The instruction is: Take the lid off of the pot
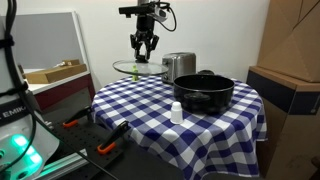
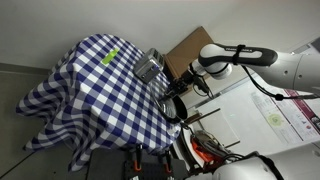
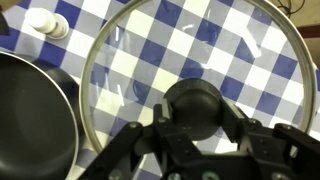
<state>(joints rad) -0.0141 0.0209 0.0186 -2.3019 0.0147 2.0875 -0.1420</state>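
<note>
The glass lid (image 1: 130,69) is level and clear of the black pot, so my gripper should go on lowering it to the open checked tablecloth (image 1: 146,98) before it lets go there.
The glass lid (image 1: 137,68) with its silver metal rim hangs in the air above the table, beside the steel box. My gripper (image 1: 144,48) is shut on its black centre knob from above. In the wrist view the lid (image 3: 190,45) fills the frame and the gripper's fingers (image 3: 195,112) clamp the knob on both sides. The black pot (image 1: 205,92) stands uncovered on the checked tablecloth; its rim also shows in the wrist view (image 3: 30,120), below and to the side of the lid. In an exterior view the gripper (image 2: 176,92) is above the table.
A shiny steel toaster-like box (image 1: 178,66) stands behind the pot, close to the lid. A small white bottle (image 1: 176,113) stands in front of the pot, also in the wrist view (image 3: 46,22). Cardboard boxes (image 1: 290,50) stand beside the blue-checked table (image 1: 140,120).
</note>
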